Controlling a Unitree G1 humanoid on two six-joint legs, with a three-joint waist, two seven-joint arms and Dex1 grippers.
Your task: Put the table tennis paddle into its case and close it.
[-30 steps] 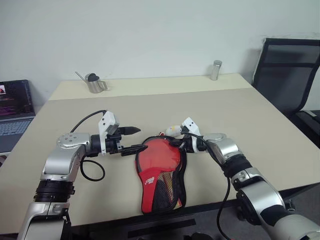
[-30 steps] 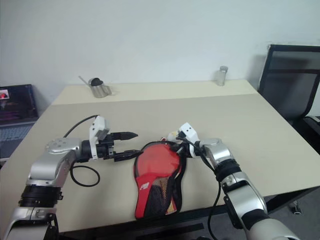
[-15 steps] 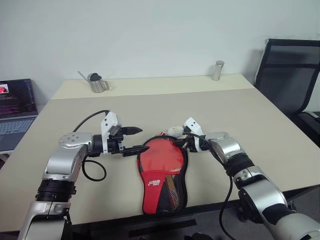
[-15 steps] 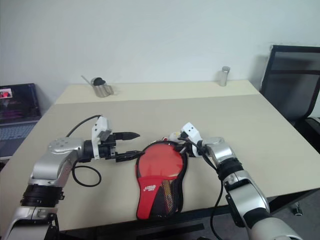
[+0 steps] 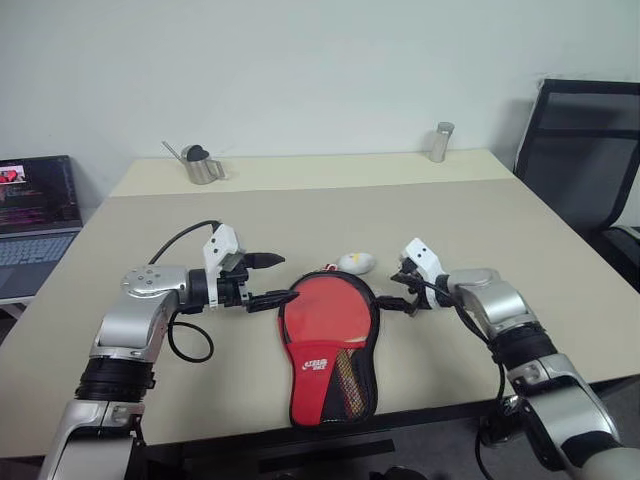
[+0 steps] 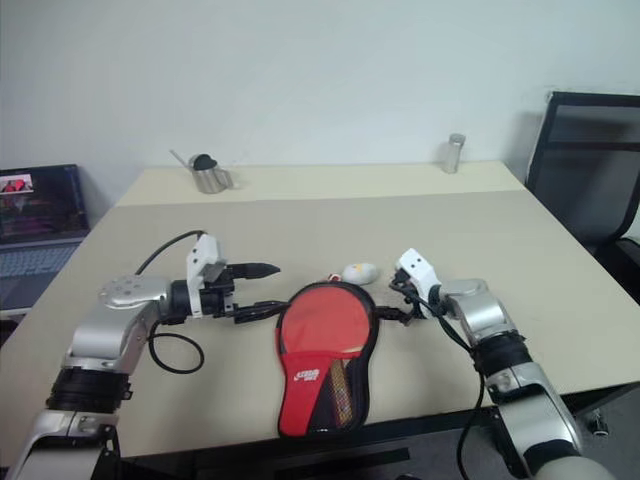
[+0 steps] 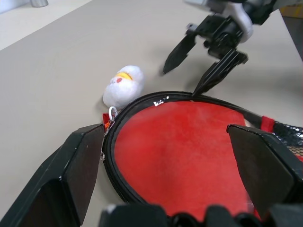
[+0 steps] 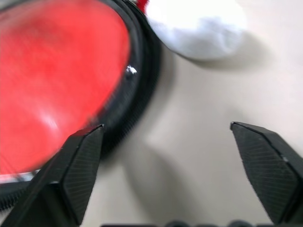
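The end of the robot's right gripper finger is at the zip edging (image 5: 373,290) while the charm lies at the far end of the case, so the robot should back away and grip the charm (image 5: 357,263).
The case (image 5: 328,345) lies flat near the table's front edge, red side up with black zip edging, a white logo and a mesh panel toward me. The table tennis paddle is hidden; a pale shape shows dimly through the mesh. A small white-yellow ball charm (image 5: 356,262) rests on the table at the case's far end. My left gripper (image 5: 274,279) is open at the case's upper left, its fingers (image 7: 71,175) above the table beside the round end. Off the case's upper right edge my right gripper (image 5: 393,285) is open, one fingertip at the zip edging (image 7: 199,92), nothing held.
A metal cup (image 5: 203,166) stands at the table's far left and a metal cylinder (image 5: 440,141) at the far right. A laptop (image 5: 35,215) sits off the left side, a black chair (image 5: 585,150) off the right.
My right gripper has opened, let go of the case's far end and drawn away to the right. The case has settled flat and the charm lies free. The left gripper has stayed put.
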